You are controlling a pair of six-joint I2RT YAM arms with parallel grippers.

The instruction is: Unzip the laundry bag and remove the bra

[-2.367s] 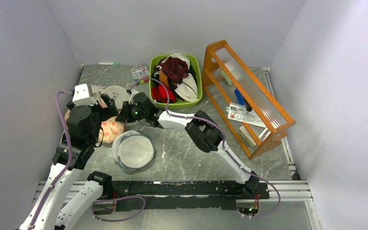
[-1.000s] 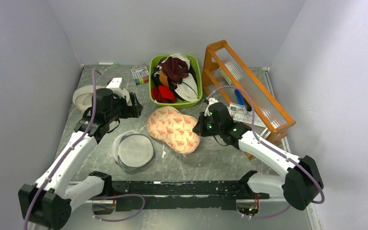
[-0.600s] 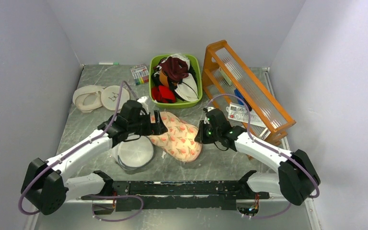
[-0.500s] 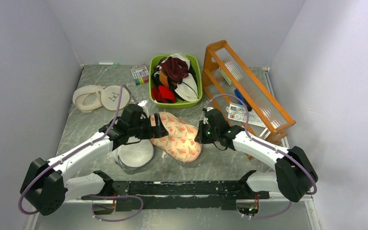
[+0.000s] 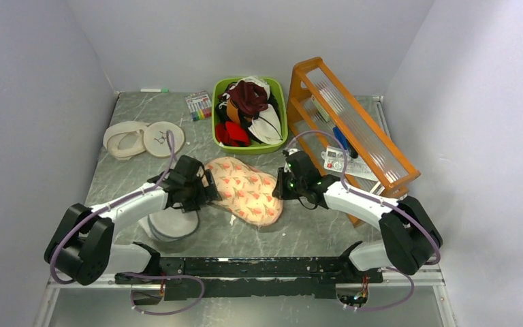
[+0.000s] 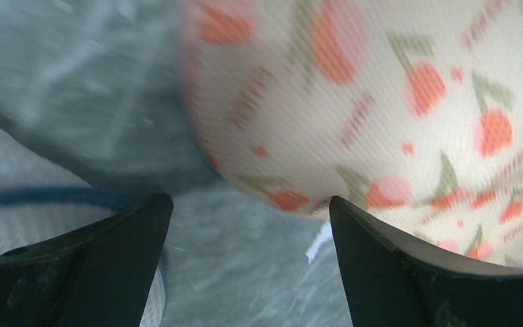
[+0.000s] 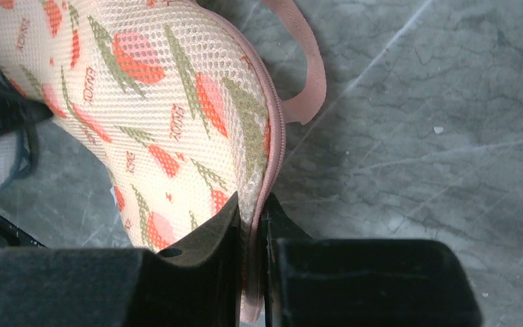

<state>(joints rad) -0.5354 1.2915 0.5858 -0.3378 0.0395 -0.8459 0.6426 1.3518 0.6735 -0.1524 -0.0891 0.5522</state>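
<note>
The robot's right gripper is pinching the bag's zip edge (image 7: 270,178) at the bag's side, so it should let go while the left gripper lifts the bag's near end (image 5: 261,221), and then take hold of the zip pull.
The laundry bag (image 5: 245,189), cream-peach with red flowers and a pink zip edge, lies zipped at the table's middle. My right gripper (image 5: 280,186) is shut on the zip edge at its right end, as the right wrist view shows for gripper (image 7: 252,225) and bag (image 7: 143,102). My left gripper (image 5: 204,189) is open at the bag's left end. In the left wrist view the gripper (image 6: 248,231) is low over the table, with the bag (image 6: 381,102) just ahead. A white mesh case with a bra (image 5: 143,138) drawn on its round lid lies open at the back left, outside the bag.
A round white mesh disc (image 5: 170,221) with a dark rim lies partly under my left arm. A green bin (image 5: 280,112) of garments stands at the back. An orange rack (image 5: 347,136) stands on the right. A marker pack (image 5: 199,103) lies beside the bin.
My left gripper has moved right and lower to the bag's left end. The bag has moved right to the table's middle, and the mesh disc has shifted a little left. My right gripper stays shut on the bag's right end.
</note>
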